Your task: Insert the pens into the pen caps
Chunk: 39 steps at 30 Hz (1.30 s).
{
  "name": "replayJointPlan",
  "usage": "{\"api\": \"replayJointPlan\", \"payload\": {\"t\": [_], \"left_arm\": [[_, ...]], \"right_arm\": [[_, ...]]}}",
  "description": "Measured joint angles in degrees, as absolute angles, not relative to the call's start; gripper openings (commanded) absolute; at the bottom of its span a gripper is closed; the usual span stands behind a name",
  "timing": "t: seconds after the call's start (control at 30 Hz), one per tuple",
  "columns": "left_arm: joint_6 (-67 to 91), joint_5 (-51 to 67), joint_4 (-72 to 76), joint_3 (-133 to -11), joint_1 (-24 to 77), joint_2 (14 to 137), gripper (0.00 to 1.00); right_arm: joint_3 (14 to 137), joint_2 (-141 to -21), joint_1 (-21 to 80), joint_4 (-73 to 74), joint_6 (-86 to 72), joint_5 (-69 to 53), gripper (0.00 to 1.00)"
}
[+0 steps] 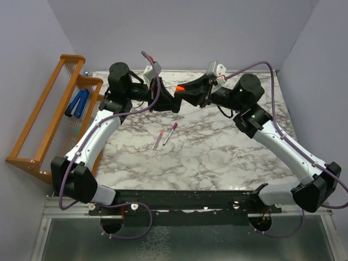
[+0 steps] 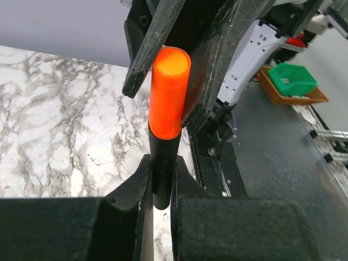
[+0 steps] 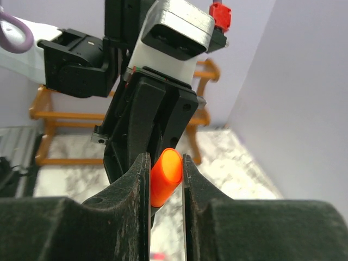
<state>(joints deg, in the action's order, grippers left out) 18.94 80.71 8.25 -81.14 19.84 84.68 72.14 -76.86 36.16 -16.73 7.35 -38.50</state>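
Observation:
My left gripper is gripping the black marker, and the orange pen cap sits flush (image 2: 165, 136) on it, so I should now grip the marker until it lies flat beside the dull pink pen.
Above the far middle of the marble table (image 1: 217, 157) my two grippers meet tip to tip. My left gripper (image 2: 160, 163) (image 1: 175, 97) is shut on the black marker (image 2: 161, 174), which stands up between its pads. The bright orange pen cap (image 2: 168, 92) (image 1: 179, 87) sits on the marker's upper end. My right gripper (image 3: 166, 163) (image 1: 184, 88) is shut on that cap (image 3: 166, 176), which is tilted between the pads. On the table lie two slim pens: a dull pink one (image 1: 158, 140) and a white-grey one (image 1: 169, 134) with a magenta end.
An orange wooden rack (image 1: 49, 119) leans at the table's left edge and holds a blue clip-shaped object (image 1: 78, 103). Purple-grey walls close the back and both sides. A green bin (image 2: 293, 79) shows beyond the table in the left wrist view.

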Motion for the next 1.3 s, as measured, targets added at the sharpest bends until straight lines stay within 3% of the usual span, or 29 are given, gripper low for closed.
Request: {"api": "replayJointPlan", "payload": {"t": [0.13,0.33,0.5,0.63,0.9,1.07,1.3], "left_arm": [[20.32,75.68,10.68,-69.32,20.12,75.94,0.0],[21.89,68.1,14.81,-55.0,21.1,67.05,0.0],[22.72,64.07,16.71,-46.22,21.61,65.56,0.0],[22.52,60.05,16.27,-41.15,22.33,64.97,0.0],[15.79,51.4,3.01,-40.71,23.0,64.75,0.0],[8.86,39.35,-11.88,-46.24,23.22,67.42,0.0],[6.2,18.06,-24.29,-59.86,23.22,82.3,0.0]], "right_arm": [[77.17,-76.99,38.57,-3.62,5.54,-37.32,0.03],[86.11,-81.69,40.12,14.28,4.97,-38.72,0.37],[87.29,-85.71,40.12,22.52,5.45,-38.09,0.52],[86.63,-87.09,40.07,25.36,5.32,-32.82,0.71],[89.27,-86.85,36.64,17.96,4.54,-17.63,0.76],[88.2,-83.59,35.62,14.28,4.29,-10.17,0.76],[69.12,-70.37,35.64,13.32,0.86,-5.08,0.77]]}}
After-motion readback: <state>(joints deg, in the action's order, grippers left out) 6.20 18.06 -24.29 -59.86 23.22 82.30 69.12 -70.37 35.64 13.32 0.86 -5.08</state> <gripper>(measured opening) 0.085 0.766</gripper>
